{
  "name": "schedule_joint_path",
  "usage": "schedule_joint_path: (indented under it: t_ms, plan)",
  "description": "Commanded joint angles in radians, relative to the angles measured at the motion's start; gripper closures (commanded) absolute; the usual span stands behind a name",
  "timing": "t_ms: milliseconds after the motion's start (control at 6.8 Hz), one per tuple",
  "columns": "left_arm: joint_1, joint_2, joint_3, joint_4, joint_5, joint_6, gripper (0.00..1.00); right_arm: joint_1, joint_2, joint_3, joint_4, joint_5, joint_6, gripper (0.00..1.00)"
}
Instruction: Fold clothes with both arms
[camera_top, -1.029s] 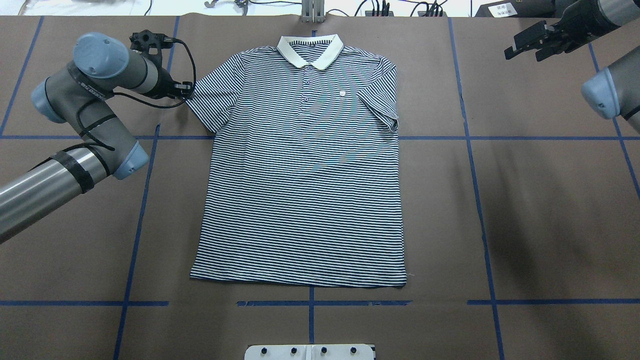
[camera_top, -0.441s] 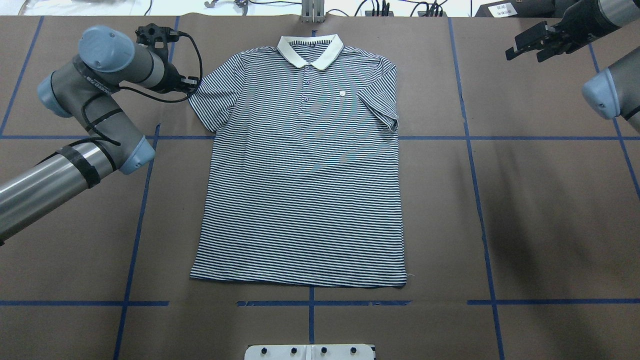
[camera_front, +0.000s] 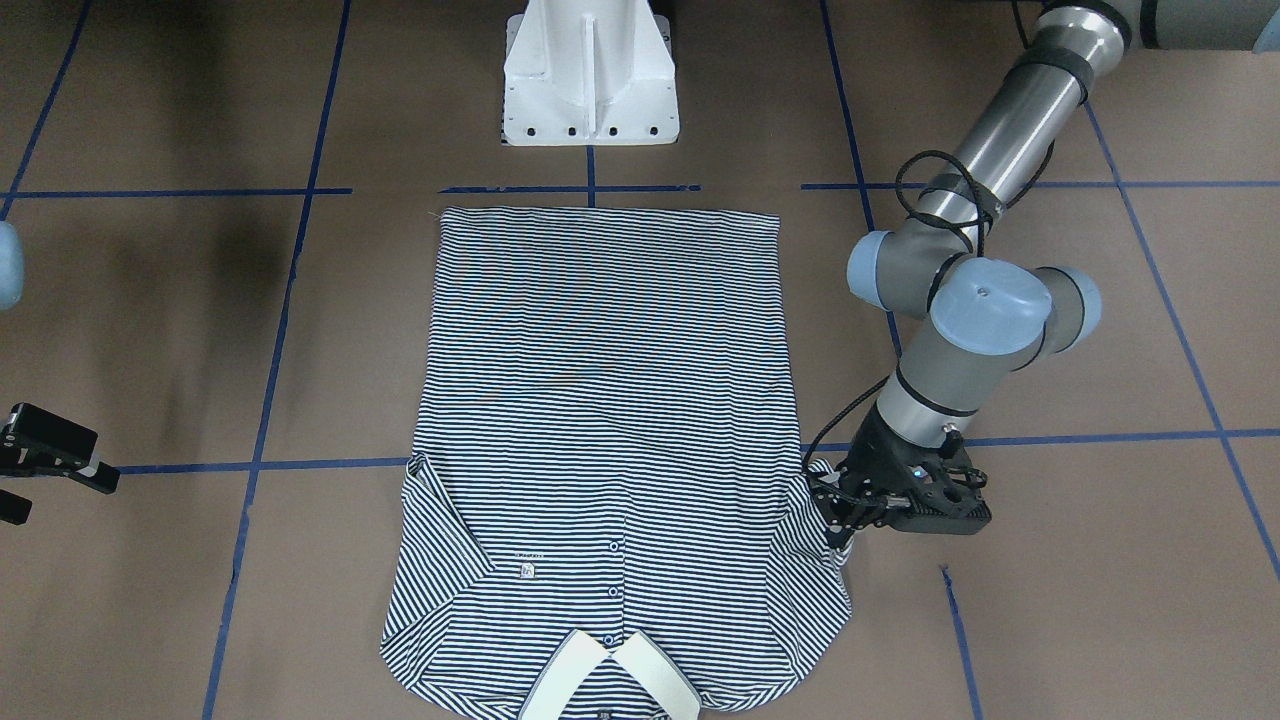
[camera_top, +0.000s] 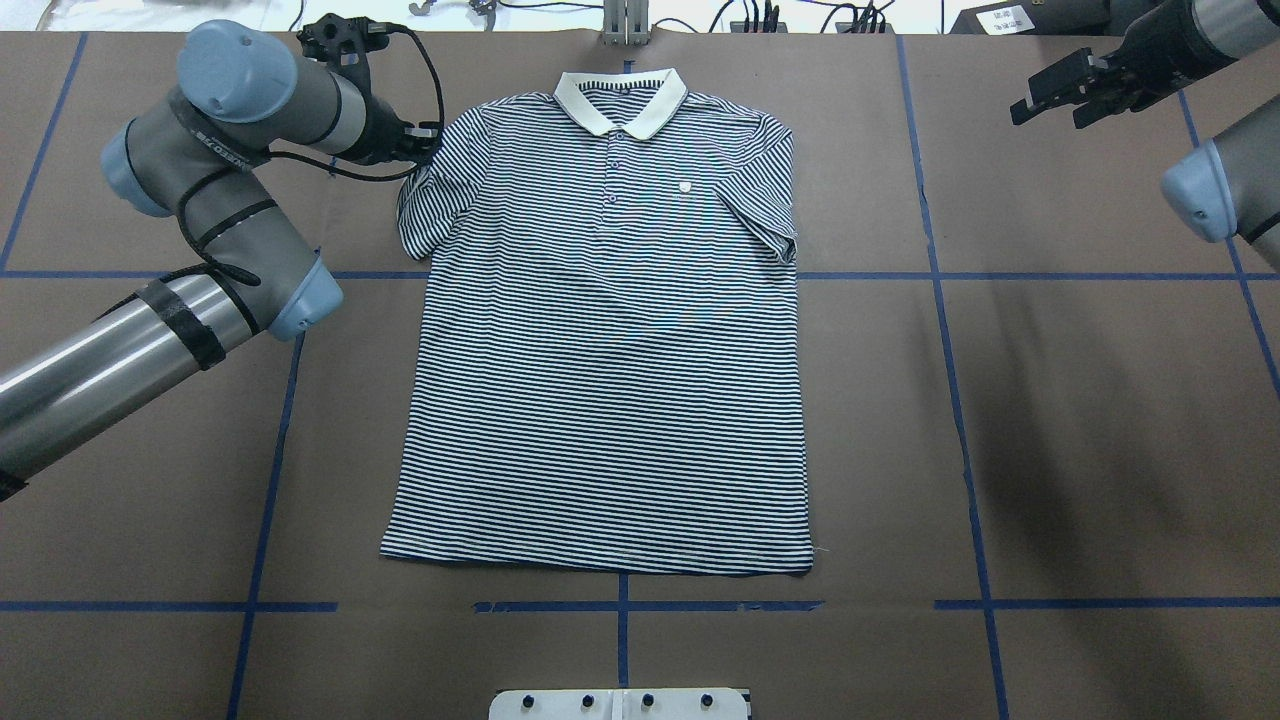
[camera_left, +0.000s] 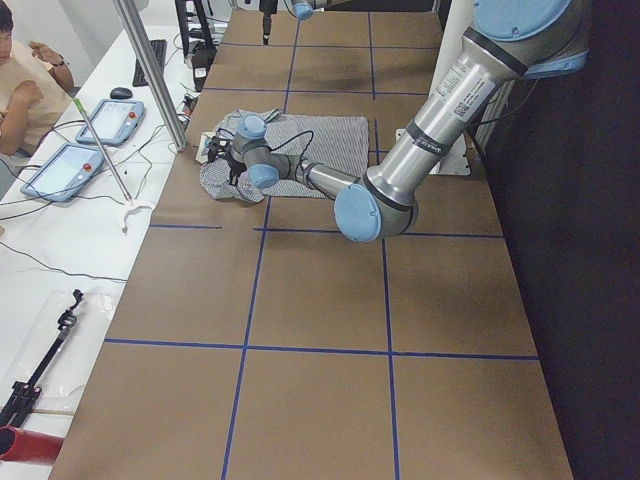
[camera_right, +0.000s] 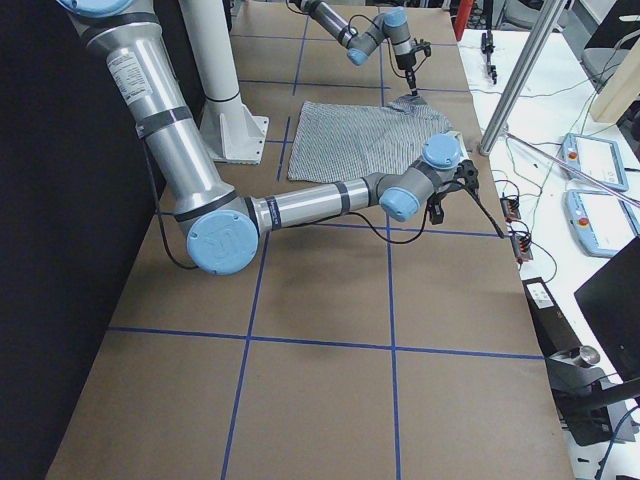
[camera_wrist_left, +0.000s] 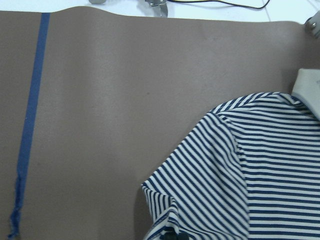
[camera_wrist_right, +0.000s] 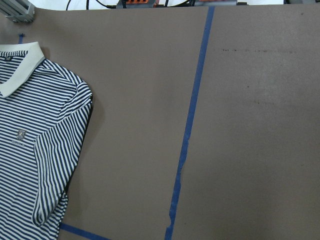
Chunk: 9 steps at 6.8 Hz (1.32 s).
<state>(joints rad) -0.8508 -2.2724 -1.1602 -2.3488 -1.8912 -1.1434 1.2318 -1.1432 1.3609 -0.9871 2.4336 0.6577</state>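
Observation:
The robot's left gripper is holding the sleeve hem (camera_front: 842, 554) next to the flat shirt body (camera_front: 734, 538), so it should keep bringing the hem inward until the sleeve mirrors the folded opposite sleeve.
The navy-and-white striped polo shirt (camera_top: 600, 350) lies flat on the brown table, cream collar (camera_top: 620, 100) at the far edge. My left gripper (camera_top: 415, 150) is shut on the hem of the shirt's left sleeve (camera_top: 430, 200), which is bunched and pulled in toward the body. In the front view this gripper (camera_front: 835, 505) sits at the sleeve's edge. The left wrist view shows the crumpled sleeve hem (camera_wrist_left: 165, 225) at the bottom. My right gripper (camera_top: 1050, 95) is open and empty, far right of the shirt's other sleeve (camera_wrist_right: 55, 165), which is folded in over the body.
Blue tape lines (camera_top: 940, 300) divide the brown table cover. The white pedestal base (camera_front: 590, 80) stands at the near edge by the shirt's hem. A metal post (camera_left: 150, 70) and an operator's desk with tablets (camera_left: 70, 165) lie beyond the far edge.
My left gripper has moved right and toward the far edge, dragging the sleeve hem inward so the sleeve bunches. The right gripper has barely moved.

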Motion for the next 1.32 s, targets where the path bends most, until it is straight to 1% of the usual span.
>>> schedule_joint_path:
  t_ms: [0, 147, 294, 441, 735, 882, 1029, 1176]
  plan:
    - [0.083, -0.03, -0.007, 0.006, 0.088, -0.102, 1.0, -0.008, 0.002, -0.023, -0.001, -0.008, -0.004, 0.0]
    - [0.094, -0.067, 0.038, 0.006, 0.112, -0.101, 1.0, -0.009, 0.0, -0.023, 0.001, -0.007, -0.004, 0.0]
    - [0.096, -0.114, 0.109, 0.003, 0.132, -0.104, 1.0, -0.011, -0.001, -0.022, 0.001, -0.005, -0.003, 0.0]
    - [0.095, -0.137, 0.153, -0.004, 0.189, -0.102, 1.0, -0.014, -0.001, -0.023, 0.001, -0.007, -0.003, 0.0]
    - [0.095, -0.15, 0.166, -0.006, 0.227, -0.102, 1.0, -0.02, 0.0, -0.023, 0.001, -0.008, -0.003, 0.0]
    - [0.096, -0.147, 0.163, -0.006, 0.227, -0.102, 0.65, -0.029, 0.0, -0.023, 0.001, -0.01, 0.0, 0.0]
    - [0.104, -0.138, 0.143, -0.009, 0.227, -0.105, 0.23, -0.073, 0.002, 0.001, 0.002, -0.093, 0.035, 0.0]
    - [0.119, -0.092, 0.023, 0.003, 0.221, -0.108, 0.2, -0.169, 0.007, 0.068, 0.002, -0.231, 0.192, 0.0]
